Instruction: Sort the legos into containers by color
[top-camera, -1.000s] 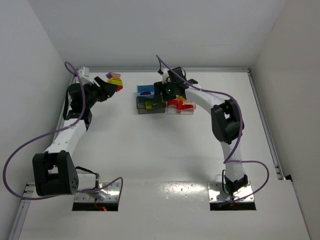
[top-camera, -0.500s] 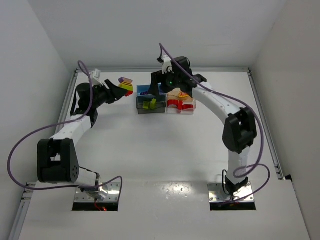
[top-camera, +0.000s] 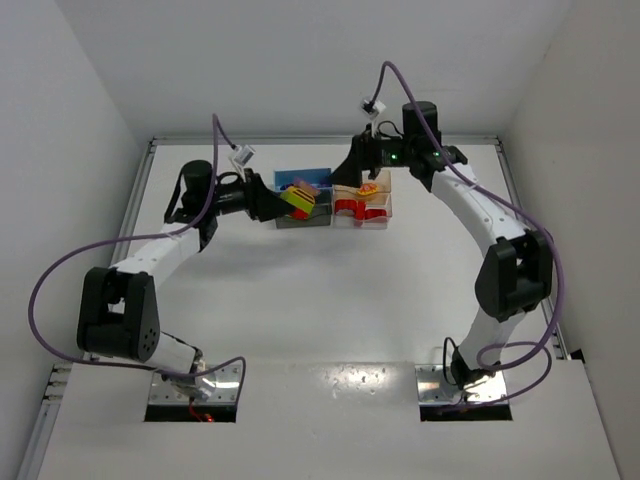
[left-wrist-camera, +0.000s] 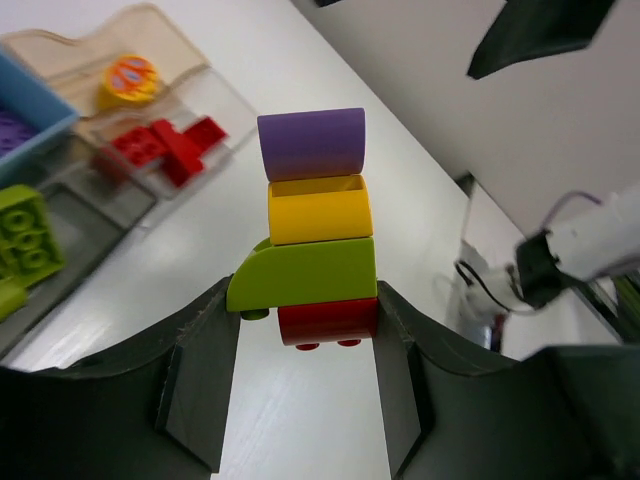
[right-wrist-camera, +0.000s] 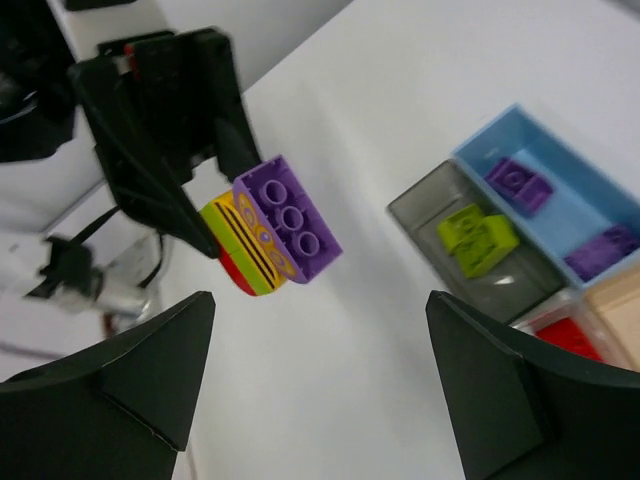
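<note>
The purple brick (right-wrist-camera: 289, 218) sticks out free while my left gripper holds the red end (left-wrist-camera: 328, 322), so my right gripper should continue to move in until its fingers are on both sides of that brick.
My left gripper (top-camera: 278, 203) is shut on a clump of legos (top-camera: 298, 198) at the left side of the containers. In the left wrist view the clump (left-wrist-camera: 315, 200) stacks purple, yellow, lime green and red, with the red brick between the fingers (left-wrist-camera: 205, 380). My right gripper (top-camera: 355, 165) is open and empty above the back of the containers. Its view looks down on the clump (right-wrist-camera: 275, 225). The blue bin (top-camera: 315, 171) holds purple bricks (right-wrist-camera: 518, 180). The dark grey bin (top-camera: 282, 222) holds lime bricks (right-wrist-camera: 478, 232). The clear bin (top-camera: 385, 222) holds red bricks (left-wrist-camera: 165, 150). The peach bin (left-wrist-camera: 150, 25) holds a yellow piece (left-wrist-camera: 130, 75).
White walls close in the table at the back and both sides. Purple cables loop off both arms. The arm bases (top-camera: 190, 385) sit at the near edge.
My left gripper has carried the clump right, from a short way off to the bins. My right gripper has lifted off the bins and swung back and to the right.
</note>
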